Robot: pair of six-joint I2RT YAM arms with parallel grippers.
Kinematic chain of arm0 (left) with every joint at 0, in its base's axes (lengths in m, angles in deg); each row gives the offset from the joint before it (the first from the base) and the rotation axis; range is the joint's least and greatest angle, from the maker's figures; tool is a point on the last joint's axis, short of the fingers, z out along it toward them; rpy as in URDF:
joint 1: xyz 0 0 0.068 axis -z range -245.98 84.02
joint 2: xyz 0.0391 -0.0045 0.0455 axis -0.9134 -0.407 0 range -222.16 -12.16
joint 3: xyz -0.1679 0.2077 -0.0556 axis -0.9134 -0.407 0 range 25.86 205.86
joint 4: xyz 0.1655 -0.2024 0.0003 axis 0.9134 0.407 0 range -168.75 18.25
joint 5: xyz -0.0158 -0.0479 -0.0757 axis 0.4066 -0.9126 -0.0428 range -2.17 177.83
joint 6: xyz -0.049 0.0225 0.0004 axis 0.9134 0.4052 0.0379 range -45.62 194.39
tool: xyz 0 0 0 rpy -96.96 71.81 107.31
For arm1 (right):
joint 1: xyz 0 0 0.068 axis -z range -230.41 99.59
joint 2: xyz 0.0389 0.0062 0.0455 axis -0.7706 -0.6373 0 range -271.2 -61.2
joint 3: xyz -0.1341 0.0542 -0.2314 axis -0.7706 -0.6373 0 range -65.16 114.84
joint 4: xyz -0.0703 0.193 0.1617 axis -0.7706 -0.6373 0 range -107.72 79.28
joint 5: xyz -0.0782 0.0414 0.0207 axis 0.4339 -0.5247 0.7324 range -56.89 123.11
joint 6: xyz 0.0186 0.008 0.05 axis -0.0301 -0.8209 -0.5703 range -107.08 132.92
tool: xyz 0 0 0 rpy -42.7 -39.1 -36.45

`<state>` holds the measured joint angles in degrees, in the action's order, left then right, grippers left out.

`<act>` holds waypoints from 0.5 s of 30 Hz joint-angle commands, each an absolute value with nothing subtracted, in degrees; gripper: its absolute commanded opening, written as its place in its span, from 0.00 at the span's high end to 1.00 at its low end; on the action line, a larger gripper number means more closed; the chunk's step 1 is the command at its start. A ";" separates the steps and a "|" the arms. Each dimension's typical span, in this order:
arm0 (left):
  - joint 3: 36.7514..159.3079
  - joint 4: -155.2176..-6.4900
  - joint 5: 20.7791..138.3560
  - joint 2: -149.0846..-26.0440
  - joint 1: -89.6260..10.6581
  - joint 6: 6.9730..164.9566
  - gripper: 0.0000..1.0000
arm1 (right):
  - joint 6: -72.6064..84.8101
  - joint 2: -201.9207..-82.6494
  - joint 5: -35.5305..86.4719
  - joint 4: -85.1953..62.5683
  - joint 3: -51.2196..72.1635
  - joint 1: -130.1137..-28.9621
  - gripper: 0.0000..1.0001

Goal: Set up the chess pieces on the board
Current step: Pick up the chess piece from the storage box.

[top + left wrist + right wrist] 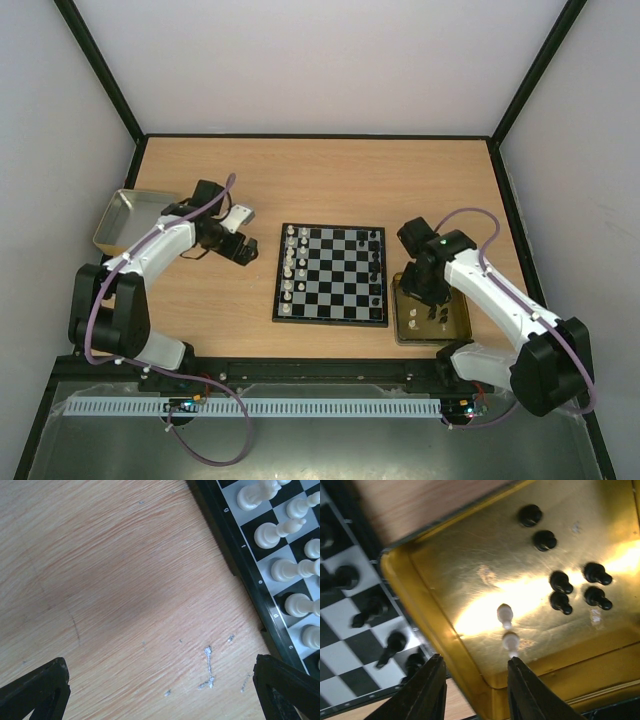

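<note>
The white piece nearer the tin's middle (505,614) stands upright and clear of black pieces, so the robot's right gripper keeps going down toward its head (507,625) and closes there.
The board (330,273) lies mid-table, with white pieces (291,262) along its left side and black pieces (376,270) along its right side. My left gripper (244,250) hangs over bare wood just left of the board, open and empty (159,666). The left wrist view shows the board's frame (240,565) and white pieces (272,532) at the upper right. My right gripper (428,293) is open and empty over the near-left corner of the gold tin (476,659). The tin holds two white pieces (505,612) and several black pieces (561,581). The right finger (530,690) is close to the nearer white piece.
The gold tin (458,322) sits right of the board, below my right fingers. A silver tray (118,222) stands at the back left behind the left arm. Black frame rails border the table. Black pieces (395,641) stand on the board's edge beside the tin.
</note>
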<state>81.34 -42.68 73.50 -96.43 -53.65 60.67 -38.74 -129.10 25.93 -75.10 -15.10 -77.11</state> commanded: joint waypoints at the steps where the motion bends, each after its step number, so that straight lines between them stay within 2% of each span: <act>1: 86.21 -36.72 66.90 -95.68 -57.48 58.82 0.01 | -39.61 -127.10 25.80 -74.85 -18.87 -75.92 0.67; 5: 92.29 -28.21 55.73 -96.07 -64.73 53.71 0.00 | -40.07 -126.40 23.88 -72.96 -22.16 -75.81 0.67; 10: 98.73 -15.00 45.37 -97.04 -68.70 46.68 0.01 | -40.50 -126.55 23.42 -69.45 -26.63 -75.43 0.68; 15: 98.15 -13.09 40.03 -93.10 -70.02 47.84 0.00 | -40.14 -128.37 23.74 -65.87 -28.29 -73.97 0.68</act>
<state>98.39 -20.32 48.37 -96.12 -69.43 49.68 -39.53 -127.27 22.96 -69.68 -27.16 -75.10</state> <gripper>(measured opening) 0.995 0.322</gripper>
